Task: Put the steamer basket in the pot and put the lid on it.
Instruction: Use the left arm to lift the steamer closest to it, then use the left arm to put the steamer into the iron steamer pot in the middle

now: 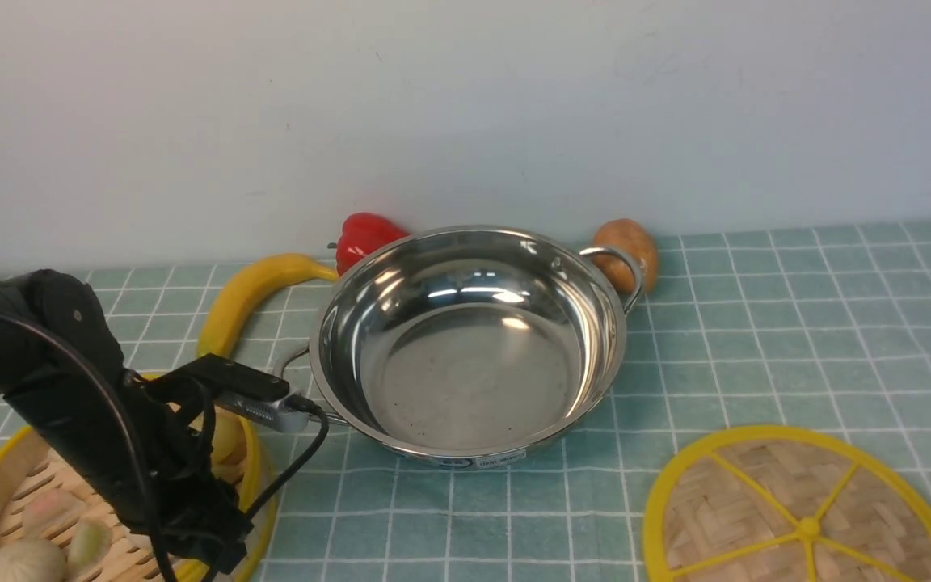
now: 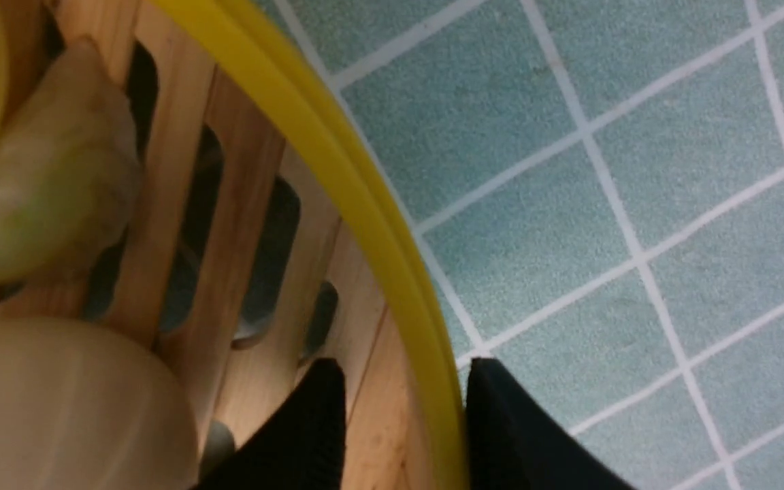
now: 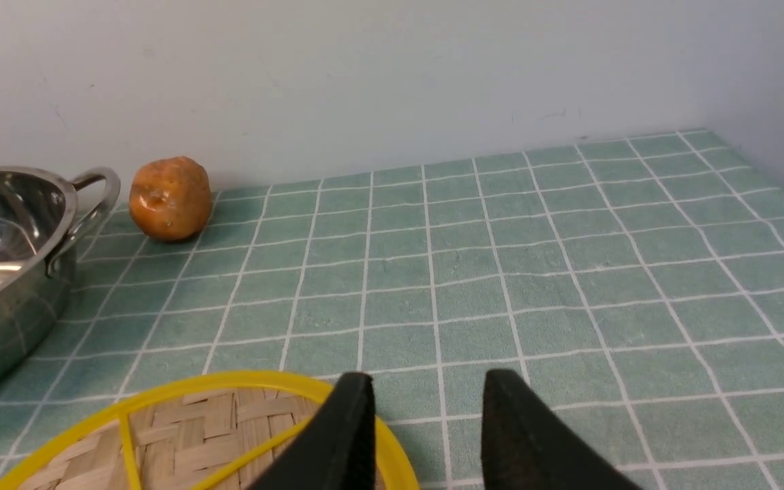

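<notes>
My left gripper will make the basket dip at its far side when I lift, as my gripper straddles just one side of the wide steamer basket (image 2: 434,400). The buns will stay inside.
The steamer basket (image 1: 259,473) sits at the front left with pale buns (image 1: 25,562) on its slatted floor. My left gripper (image 2: 404,367) stands open astride its yellow rim (image 2: 365,204), one finger inside over the slats and the other outside against the rim. The empty steel pot (image 1: 368,323) stands in the middle, right of the basket. The woven lid (image 1: 797,517) lies flat at the front right. In the right wrist view my right gripper (image 3: 426,381) is open and empty, above the cloth, one finger over the lid's (image 3: 215,429) edge.
A banana (image 1: 255,287) and a red pepper (image 1: 364,234) lie behind the pot on the left. A potato (image 1: 627,246) rests by its right handle. The white wall stands close behind. Green checked cloth covers the table.
</notes>
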Controlling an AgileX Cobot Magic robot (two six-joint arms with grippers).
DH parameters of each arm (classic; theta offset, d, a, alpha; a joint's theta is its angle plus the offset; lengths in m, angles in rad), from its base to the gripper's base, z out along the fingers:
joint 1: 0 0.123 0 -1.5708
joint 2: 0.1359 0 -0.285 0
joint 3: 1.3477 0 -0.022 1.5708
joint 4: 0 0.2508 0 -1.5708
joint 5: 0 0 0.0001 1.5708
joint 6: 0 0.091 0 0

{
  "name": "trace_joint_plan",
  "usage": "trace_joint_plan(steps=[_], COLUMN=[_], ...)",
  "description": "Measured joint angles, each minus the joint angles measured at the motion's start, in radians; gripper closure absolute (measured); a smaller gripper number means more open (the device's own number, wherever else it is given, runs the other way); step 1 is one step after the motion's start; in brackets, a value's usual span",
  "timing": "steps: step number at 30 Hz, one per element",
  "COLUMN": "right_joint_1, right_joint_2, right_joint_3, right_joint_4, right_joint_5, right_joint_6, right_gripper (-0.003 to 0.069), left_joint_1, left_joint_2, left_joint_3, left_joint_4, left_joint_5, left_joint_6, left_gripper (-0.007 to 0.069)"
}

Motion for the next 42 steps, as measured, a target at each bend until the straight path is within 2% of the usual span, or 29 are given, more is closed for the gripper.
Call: trace_joint_plan(steps=[4, 7, 8, 9, 16, 19, 28, 31, 37, 39, 42], right_joint_1=[0.000, 0.000, 0.000, 0.000, 0.000, 0.000, 0.000, 0.000, 0.000, 0.000, 0.000], right_joint_2=[0.000, 0.000, 0.000, 0.000, 0.000, 0.000, 0.000, 0.000, 0.000, 0.000, 0.000], right_joint_3=[0.000, 0.000, 0.000, 0.000, 0.000, 0.000, 0.000, 0.000, 0.000, 0.000, 0.000], right_joint_4=[0.000, 0.000, 0.000, 0.000, 0.000, 0.000, 0.000, 0.000, 0.000, 0.000, 0.000], right_joint_5=[0.000, 0.000, 0.000, 0.000, 0.000, 0.000, 0.000, 0.000, 0.000, 0.000, 0.000], right_joint_6=[0.000, 0.000, 0.000, 0.000, 0.000, 0.000, 0.000, 0.000, 0.000, 0.000, 0.000], right_gripper=[0.0416, 0.0416, 0.0416, 0.0416, 0.0416, 0.0416, 0.0416, 0.0416, 0.0416, 0.0416, 0.0416], left_joint_1=[0.000, 0.000, 0.000, -0.001, -0.001, -0.008, -0.132, -0.167, -0.321, -0.347, -0.426], left_joint_2=[0.021, 0.028, 0.028, 0.028, 0.000, -0.060, -0.176, -0.175, -0.104, -0.087, -0.033], left_joint_3=[0.000, 0.000, 0.000, -0.002, -0.042, -0.115, -0.380, -0.429, -0.541, -0.554, -0.584], left_joint_4=[-0.002, -0.009, -0.013, -0.011, 0.039, 0.088, 0.202, 0.201, 0.190, 0.188, 0.185], left_joint_5=[0.000, 0.004, 0.008, 0.010, 0.067, 0.150, 0.297, 0.300, 0.295, 0.282, 0.215], left_joint_6=[0.000, -0.002, -0.005, -0.018, -0.036, -0.063, -0.090, -0.066, 0.136, 0.167, 0.247], left_gripper=[0.0422, 0.0489, 0.0550, 0.0578, 0.0590, 0.0598, 0.0595, 0.0595, 0.0595, 0.0595, 0.0595])
